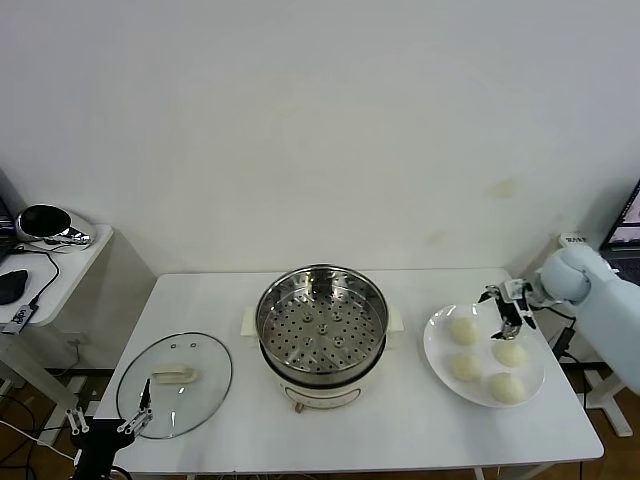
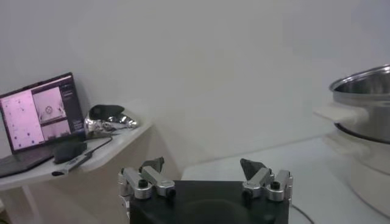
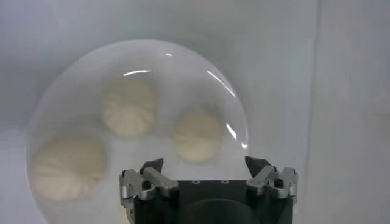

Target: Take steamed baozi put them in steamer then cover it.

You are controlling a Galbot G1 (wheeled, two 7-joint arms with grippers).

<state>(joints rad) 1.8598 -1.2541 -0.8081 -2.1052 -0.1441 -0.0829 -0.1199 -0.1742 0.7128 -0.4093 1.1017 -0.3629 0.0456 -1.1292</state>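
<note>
I expect the back baozi [image 1: 465, 331] to come off alone when I lift it, while its neighbours stay in place, because clear white plate [image 1: 487, 338] shows around it.
Four cream-white baozi lie on a white plate [image 1: 434, 340] at the table's right: one [image 1: 463, 330] at the back left, one [image 1: 510, 353] at the right, one [image 1: 466, 366] and one [image 1: 507, 387] at the front. My right gripper [image 1: 510, 312] is open and empty, hovering above the plate's back between the two rear buns. Its wrist view shows the gripper [image 3: 204, 164], the plate [image 3: 183, 70] and three baozi [image 3: 128, 108] [image 3: 197, 136] [image 3: 67, 167]. The steel steamer [image 1: 322, 325] stands uncovered mid-table. The glass cover [image 1: 175, 385] lies flat at the left. My left gripper [image 1: 110, 412] is open, parked at the front left corner.
A side table [image 1: 70, 262] at the far left holds a shiny black object [image 1: 45, 223] and a mouse; the left wrist view [image 2: 203, 164] shows a laptop [image 2: 39, 112] there and the steamer's side [image 2: 365, 103]. A screen edge [image 1: 630, 225] stands at the far right.
</note>
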